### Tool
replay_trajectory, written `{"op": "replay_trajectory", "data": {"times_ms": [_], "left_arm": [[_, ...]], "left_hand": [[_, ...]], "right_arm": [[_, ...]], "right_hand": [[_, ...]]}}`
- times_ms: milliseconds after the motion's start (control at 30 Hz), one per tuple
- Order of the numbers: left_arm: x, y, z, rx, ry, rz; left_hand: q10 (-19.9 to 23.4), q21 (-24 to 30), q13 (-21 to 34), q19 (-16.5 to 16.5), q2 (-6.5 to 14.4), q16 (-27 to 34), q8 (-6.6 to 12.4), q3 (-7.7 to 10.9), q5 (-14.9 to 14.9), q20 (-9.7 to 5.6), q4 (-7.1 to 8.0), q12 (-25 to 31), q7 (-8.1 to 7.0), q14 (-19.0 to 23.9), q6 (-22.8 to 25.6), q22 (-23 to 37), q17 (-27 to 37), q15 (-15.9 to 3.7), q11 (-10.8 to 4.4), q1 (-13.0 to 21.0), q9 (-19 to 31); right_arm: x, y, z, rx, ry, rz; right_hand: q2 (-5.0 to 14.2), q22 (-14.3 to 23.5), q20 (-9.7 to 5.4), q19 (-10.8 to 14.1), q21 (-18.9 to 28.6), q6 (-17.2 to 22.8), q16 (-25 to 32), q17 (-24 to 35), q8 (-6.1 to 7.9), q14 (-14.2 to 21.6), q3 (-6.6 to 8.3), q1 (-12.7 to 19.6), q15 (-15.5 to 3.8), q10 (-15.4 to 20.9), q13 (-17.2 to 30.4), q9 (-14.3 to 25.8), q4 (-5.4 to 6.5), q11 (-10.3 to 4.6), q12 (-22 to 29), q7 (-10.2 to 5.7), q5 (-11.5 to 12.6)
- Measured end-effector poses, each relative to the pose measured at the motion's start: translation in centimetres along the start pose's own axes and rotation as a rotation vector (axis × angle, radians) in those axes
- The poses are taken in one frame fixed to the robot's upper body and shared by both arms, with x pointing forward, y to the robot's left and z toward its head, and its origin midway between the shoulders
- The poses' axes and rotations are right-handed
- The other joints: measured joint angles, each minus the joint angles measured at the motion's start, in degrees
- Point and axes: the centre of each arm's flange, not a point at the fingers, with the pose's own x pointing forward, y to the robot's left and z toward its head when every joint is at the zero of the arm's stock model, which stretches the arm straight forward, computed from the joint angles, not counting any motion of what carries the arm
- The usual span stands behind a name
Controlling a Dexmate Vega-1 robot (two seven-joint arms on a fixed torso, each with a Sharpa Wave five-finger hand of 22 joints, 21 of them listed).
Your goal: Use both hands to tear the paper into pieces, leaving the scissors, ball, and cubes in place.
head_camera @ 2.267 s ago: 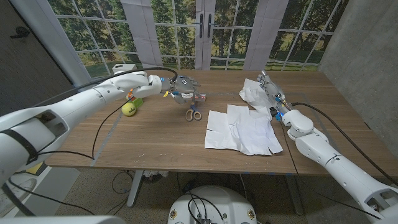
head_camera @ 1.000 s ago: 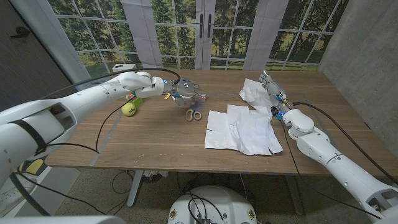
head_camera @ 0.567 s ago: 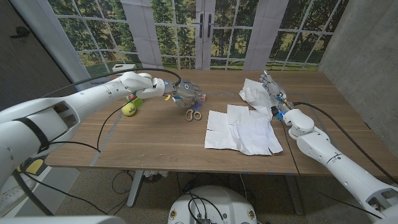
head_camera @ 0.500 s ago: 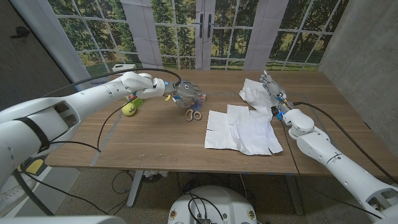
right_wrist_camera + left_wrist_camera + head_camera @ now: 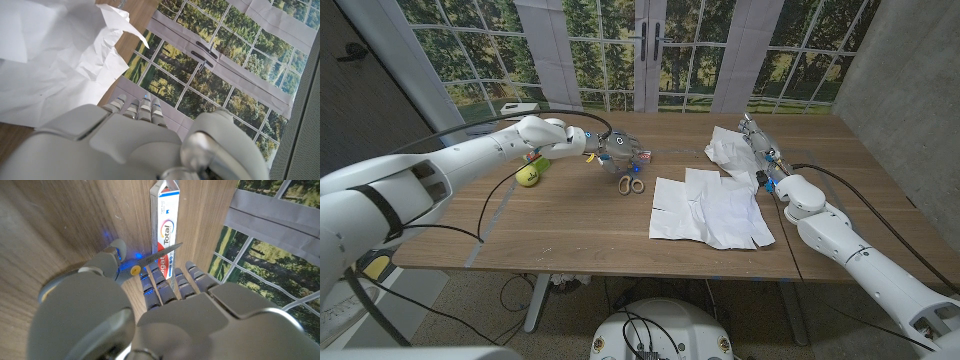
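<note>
The blades [image 5: 159,255] are closed together, so the scissors will stay shut when I lift them, with their handles sticking out of my left gripper.
Torn white paper [image 5: 708,208] lies spread on the table right of centre. A crumpled piece [image 5: 728,150] [image 5: 60,65] sits behind it. My right hand [image 5: 762,152] [image 5: 140,135] stands beside that piece with its fingers straight and nothing in it. Grey-handled scissors [image 5: 631,184] [image 5: 155,257] lie mid-table. My left hand [image 5: 618,150] [image 5: 165,310] hovers just behind and over them, fingers spread, holding nothing. A yellow-green ball [image 5: 527,175] and small coloured cubes [image 5: 533,153] lie under my left forearm, partly hidden.
A toothpaste box [image 5: 642,155] [image 5: 163,225] lies just beyond my left hand's fingertips, by the scissors' blades. A black cable [image 5: 480,215] trails across the table's left side. Windows stand behind the far edge.
My left arm has shifted slightly while its hand stays over the scissors. The paper, scissors, ball and right hand have not moved.
</note>
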Motion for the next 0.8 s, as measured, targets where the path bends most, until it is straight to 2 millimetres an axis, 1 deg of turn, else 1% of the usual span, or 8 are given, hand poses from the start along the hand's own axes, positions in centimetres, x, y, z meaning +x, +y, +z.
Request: {"op": "replay_trajectory", "data": {"times_ms": [33,133,200,267,367,533,700,800], "left_arm": [[0.06,-0.02,0.02,0.000,-0.001,-0.001],[0.19,-0.04,0.04,-0.001,-0.003,-0.003],[0.30,-0.01,0.09,-0.002,-0.006,-0.003],[0.36,-0.02,0.13,-0.004,-0.008,-0.004],[0.46,0.02,0.18,-0.005,-0.011,-0.004],[0.52,0.03,0.21,-0.009,-0.015,-0.007],[0.53,-0.02,0.29,-0.010,-0.017,-0.012],[0.49,-0.07,0.33,-0.009,-0.017,-0.016]], "left_hand": [[0.2,0.0,0.0,0.0,0.0,0.0,0.00,0.00,0.0,0.00,0.00,0.0,0.00,0.0,0.0,0.0,0.0,0.00,0.24,0.0,0.0],[0.3,0.0,0.0,0.0,0.0,0.0,0.22,0.00,0.0,0.00,0.00,0.0,-0.30,0.0,0.3,0.0,0.0,0.00,0.21,0.0,0.0],[0.5,0.0,0.0,0.0,0.0,0.0,0.22,0.09,0.0,0.00,0.10,0.5,-0.12,0.0,0.5,0.0,0.0,0.00,-0.05,0.0,0.0],[0.7,0.0,0.0,0.0,0.0,0.0,0.22,0.40,0.0,0.00,0.07,0.5,0.00,0.1,0.6,0.0,0.0,-0.14,0.11,0.0,0.0],[1.3,0.0,0.0,0.3,0.0,0.0,0.22,0.47,0.0,0.32,0.00,0.5,-0.20,0.7,0.8,0.0,0.0,-0.06,0.06,0.0,0.0],[4.8,0.0,0.3,0.5,0.0,0.4,0.65,1.12,0.0,0.09,0.00,1.7,-0.09,2.8,2.0,0.0,0.0,-0.10,0.04,0.0,-0.4],[5.1,0.2,0.3,0.6,0.0,0.4,0.65,1.11,0.0,0.00,0.00,1.9,-0.19,3.4,2.3,0.0,0.0,-0.10,0.15,0.0,-0.5],[5.1,0.2,0.3,0.6,0.0,0.4,0.83,1.11,0.0,0.00,0.00,1.9,0.01,3.4,2.7,0.0,0.0,-0.10,0.15,0.0,-0.6]], "right_arm": [[-0.02,0.00,-0.02,0.000,0.001,0.000],[-0.07,0.01,-0.06,-0.001,0.003,0.000],[-0.11,0.02,-0.05,-0.002,0.003,-0.001],[-0.16,0.01,-0.09,-0.002,0.004,-0.002],[-0.21,-0.02,-0.07,-0.002,0.004,-0.003],[-0.29,-0.12,-0.12,-0.003,0.005,-0.006],[-0.33,-0.14,-0.13,-0.004,0.006,-0.006],[-0.34,-0.13,-0.09,-0.004,0.005,-0.005]], "right_hand": [[0.00,0.0,0.00,0.0,0.0,0.0,0.0,0.0,0.00,0.0,0.00,0.0,0.00,0.0,0.0,0.0,0.00,0.00,0.0,0.00,0.0],[0.00,0.0,0.00,0.0,0.0,0.0,0.0,0.0,0.00,0.0,0.00,0.0,0.00,0.0,0.0,0.0,0.00,0.00,0.0,0.00,0.0],[0.00,0.0,0.00,0.0,0.0,0.0,0.0,0.0,0.00,0.0,0.00,0.0,0.00,0.0,0.0,0.0,0.00,0.00,0.0,0.00,0.0],[0.00,0.0,0.00,0.0,0.0,0.0,0.0,0.0,0.00,0.0,0.00,0.0,0.00,0.0,0.0,0.0,0.00,0.00,0.0,0.00,0.0],[0.00,0.0,0.00,0.0,0.0,0.0,0.0,0.0,0.00,0.0,0.00,0.0,0.00,0.0,0.0,0.0,0.00,0.00,0.0,0.00,0.0],[0.00,0.0,0.00,0.0,0.0,0.0,0.0,0.0,0.00,0.0,0.00,0.0,0.00,0.0,0.0,0.0,0.00,0.00,0.0,0.00,0.0],[0.00,0.0,-0.02,0.0,0.0,0.0,0.0,0.0,0.00,0.0,0.00,0.0,0.00,0.0,0.0,0.0,0.00,0.00,0.0,0.00,0.0],[0.00,0.0,-0.13,-0.1,0.0,0.0,0.0,0.0,0.00,0.0,0.00,0.0,0.00,0.0,0.0,0.0,0.00,0.00,0.0,0.00,0.0]]}}
